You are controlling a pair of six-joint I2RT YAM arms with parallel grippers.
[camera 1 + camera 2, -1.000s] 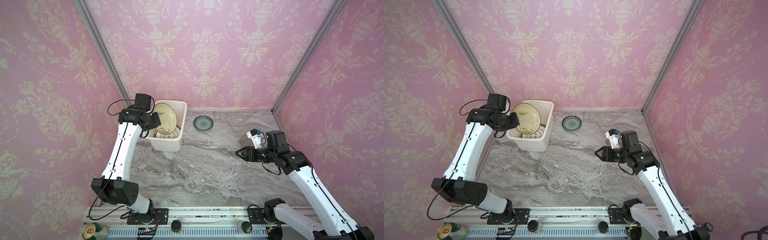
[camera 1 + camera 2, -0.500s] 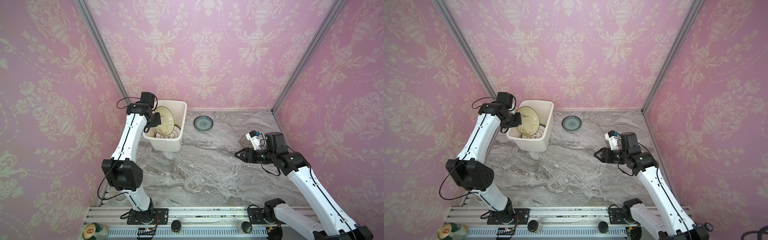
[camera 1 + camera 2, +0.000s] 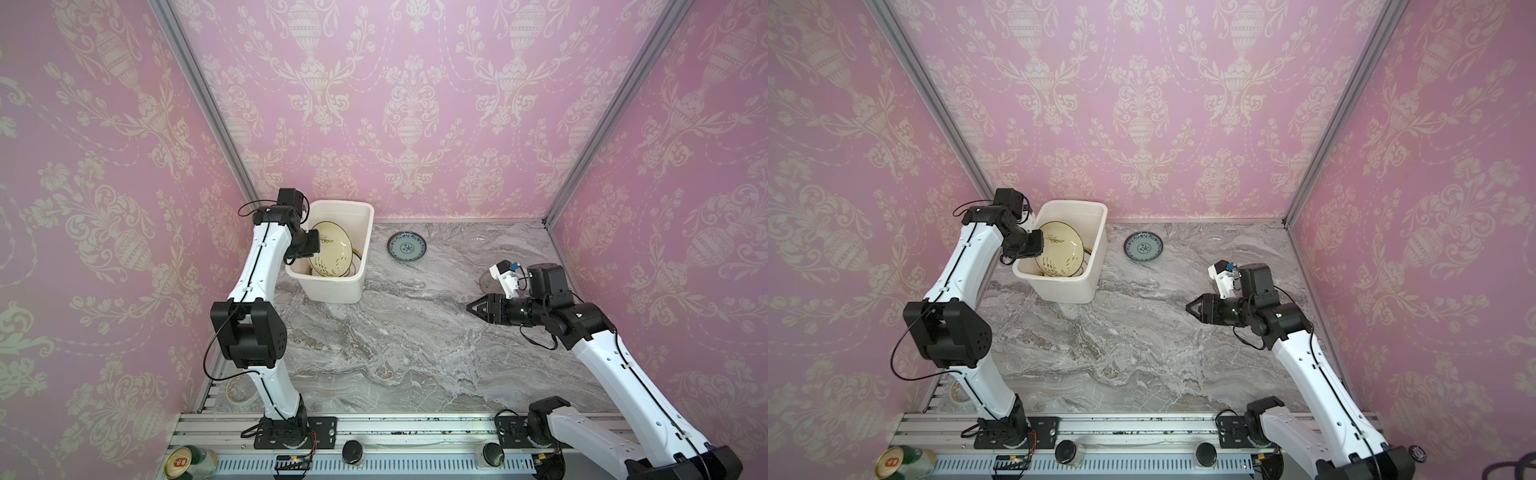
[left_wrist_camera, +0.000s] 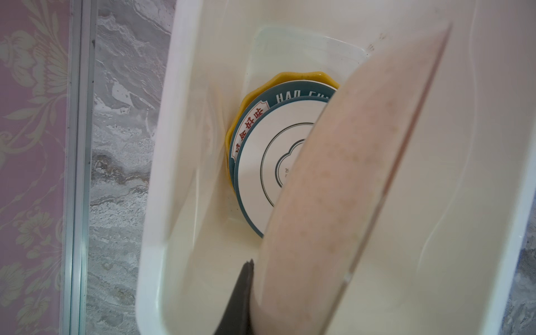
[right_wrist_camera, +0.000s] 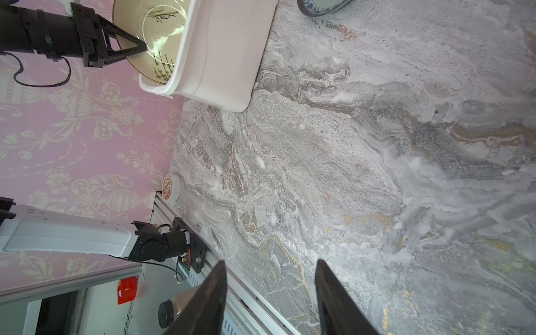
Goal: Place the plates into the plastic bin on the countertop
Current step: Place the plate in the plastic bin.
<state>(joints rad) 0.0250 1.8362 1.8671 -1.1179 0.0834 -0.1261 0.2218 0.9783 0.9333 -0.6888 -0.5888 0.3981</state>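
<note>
My left gripper should keep lowering the cream plate's bottom side (image 4: 332, 184), which faces the stacked plates (image 4: 265, 167) and is clear of the bin's sides, until it reaches them, then let go.
The white plastic bin (image 3: 332, 286) stands at the back left of the countertop (image 3: 395, 345). My left gripper (image 3: 318, 247) is shut on the rim of a cream plate (image 3: 332, 253) with green sprigs. That plate is tilted on edge inside the bin. In the left wrist view one dark finger (image 4: 239, 301) presses its underside (image 4: 348, 188). Below lie a yellow plate (image 4: 290, 77) and white plates with teal rims (image 4: 261, 162). A small teal plate (image 3: 407, 246) sits on the countertop right of the bin. My right gripper (image 3: 468, 306) hovers open and empty at mid right (image 5: 269, 261).
A faint clear glass plate (image 3: 478, 240) lies at the back right, and a smoky one (image 3: 488, 280) sits partly under my right wrist. A patterned roll (image 3: 241, 388) rests at the front left corner. The aluminium rail (image 3: 415, 428) and a can (image 3: 187, 461) line the front.
My left arm has swung its elbow forward and carried the cream plate lower into the bin. The right gripper has barely shifted.
</note>
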